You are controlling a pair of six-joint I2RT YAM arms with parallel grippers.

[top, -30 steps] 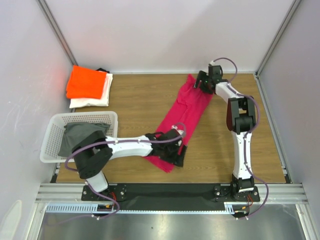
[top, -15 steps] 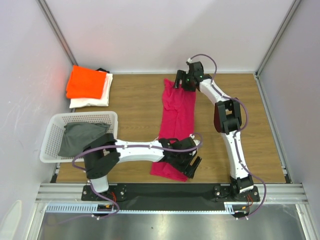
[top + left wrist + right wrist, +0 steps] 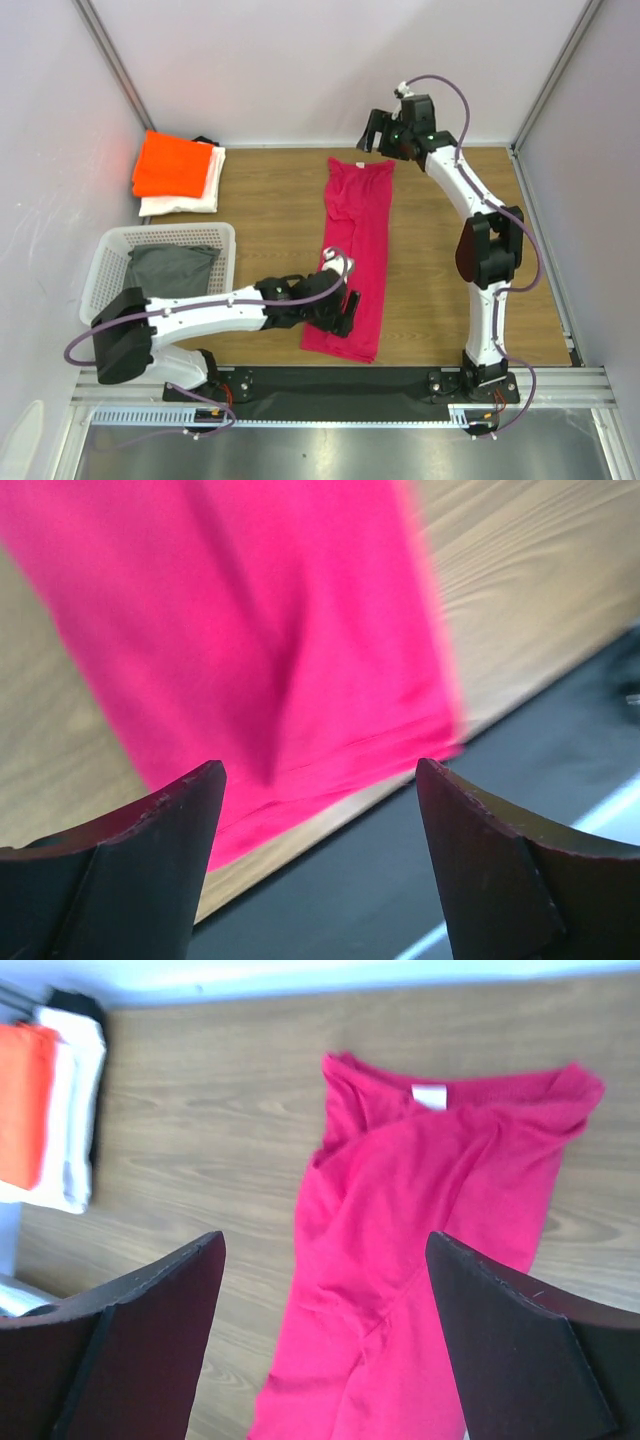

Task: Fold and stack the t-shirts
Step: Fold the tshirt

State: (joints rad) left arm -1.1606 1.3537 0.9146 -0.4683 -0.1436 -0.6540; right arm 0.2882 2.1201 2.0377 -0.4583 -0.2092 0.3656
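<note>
The magenta-pink t-shirt's hem (image 3: 352,355) is at a slant to the black strip, so my left gripper needs to grab the t-shirt's inner fold at the hem (image 3: 272,768) and make it straight before folding.
The magenta-pink t-shirt (image 3: 357,250) lies flat on the table as a long narrow strip, collar at the back and hem near the front edge. My left gripper (image 3: 341,306) hovers open over the hem's left side; the left wrist view shows the hem (image 3: 260,650) below empty jaws (image 3: 318,766). My right gripper (image 3: 384,136) hangs open above and behind the collar, with the shirt (image 3: 430,1220) and its white neck label seen between the spread fingers (image 3: 325,1236). The folded orange t-shirt (image 3: 174,164) rests on the folded white one (image 3: 186,197) at the back left.
A white lattice basket (image 3: 165,233) holding grey cloth (image 3: 165,270) stands at the left, beside my left arm. A black strip (image 3: 330,378) runs along the table's front edge. White walls enclose the table at the back and on both sides.
The pink shirt swung from a diagonal to a straight strip and was let go at both ends. The right gripper lifted away behind the collar; the left gripper drew back to the left.
</note>
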